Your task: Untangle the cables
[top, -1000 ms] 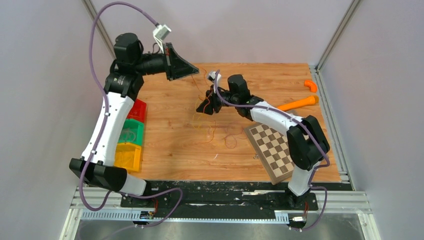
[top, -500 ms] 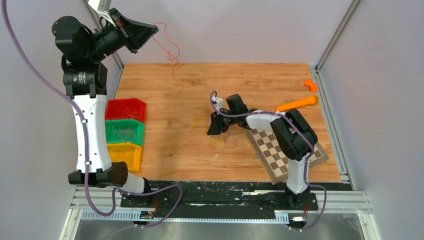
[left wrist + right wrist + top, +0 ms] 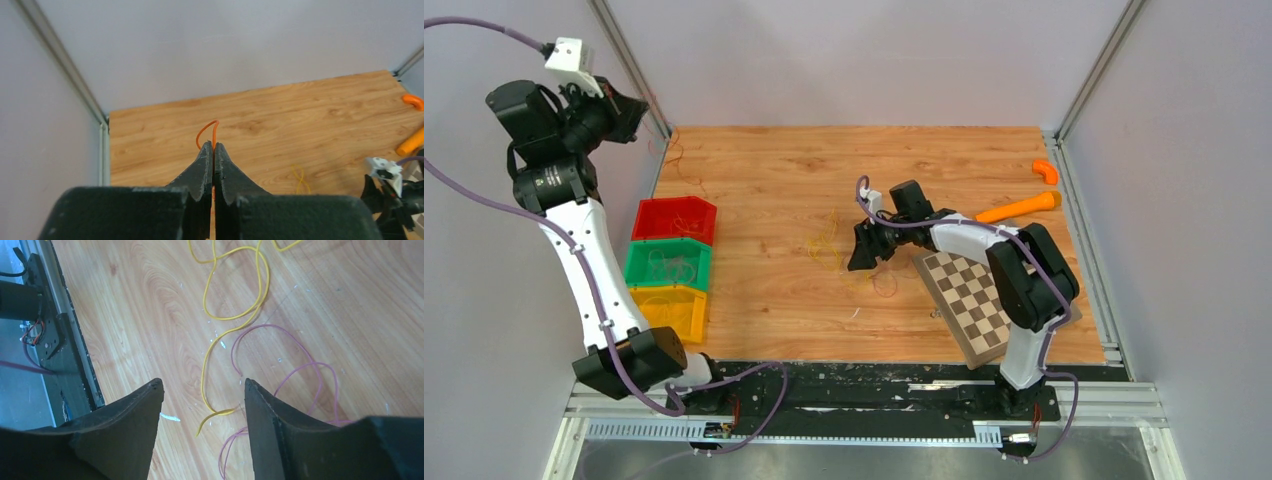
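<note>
Next, my left gripper pulls the orange cable's strand (image 3: 678,152) toward the side and then lowers it into the red bin (image 3: 674,220), because the strand hangs beyond that bin.
My left gripper (image 3: 631,113) is raised over the far left corner of the table, shut on a thin orange cable (image 3: 207,131) whose small loop sticks out past the closed tips (image 3: 213,145). The strand hangs faintly below it in the top view (image 3: 672,155). My right gripper (image 3: 860,252) is low over the table's middle, open and empty (image 3: 203,386). A yellow cable (image 3: 235,315) and a thin purple-pink cable (image 3: 300,369) lie on the wood under it, with the yellow end between the jaws. The yellow loops (image 3: 828,246) lie just left of it.
Red (image 3: 678,221), green (image 3: 670,266) and yellow (image 3: 672,313) bins stand in a row at the left edge, with thin strands inside. A chessboard (image 3: 970,296) lies under the right arm. An orange handle (image 3: 1020,208) and an orange curved piece (image 3: 1045,170) lie far right.
My left arm has swung left and back with the orange cable, pulling it free of the pile. My right gripper has dropped toward the table and stayed by the yellow loops.
</note>
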`<action>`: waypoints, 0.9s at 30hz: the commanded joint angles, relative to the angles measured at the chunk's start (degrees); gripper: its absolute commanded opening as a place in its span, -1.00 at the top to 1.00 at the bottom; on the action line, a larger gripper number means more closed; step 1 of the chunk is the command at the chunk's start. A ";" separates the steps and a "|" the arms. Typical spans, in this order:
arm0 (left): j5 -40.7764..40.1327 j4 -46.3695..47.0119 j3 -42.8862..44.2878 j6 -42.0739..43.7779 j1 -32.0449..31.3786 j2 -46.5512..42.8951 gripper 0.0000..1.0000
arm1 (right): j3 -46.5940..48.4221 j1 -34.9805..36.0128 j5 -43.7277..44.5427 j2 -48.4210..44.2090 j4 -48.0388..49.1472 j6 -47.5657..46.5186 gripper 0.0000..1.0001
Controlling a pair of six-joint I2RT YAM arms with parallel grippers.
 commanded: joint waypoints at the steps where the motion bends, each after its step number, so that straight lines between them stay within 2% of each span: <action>1: 1.49 1.59 -2.06 5.25 6.02 -1.21 1.00 | 1.81 0.29 -1.66 -3.23 -3.87 -4.58 -0.22; 9: 3.15 1.90 -7.71 12.25 12.40 2.25 1.00 | 2.00 0.20 -1.24 -3.95 -5.78 -5.79 -0.27; 13: 4.71 1.99 -12.32 16.63 13.99 3.63 1.00 | 1.98 0.24 -1.07 -3.78 -6.18 -5.88 -0.27; 18: 6.90 1.85 -16.25 17.73 14.23 5.48 1.00 | 1.83 0.10 -1.16 -3.29 -6.45 -5.96 -0.27; 22: 10.50 2.88 -14.55 13.44 14.26 5.33 1.00 | 1.87 0.03 -1.14 -3.12 -6.62 -6.14 -0.27; 27: 15.35 9.45 -8.90 -2.29 14.05 3.90 1.00 | 2.79 -0.02 -1.41 -1.97 -6.92 -5.95 -0.28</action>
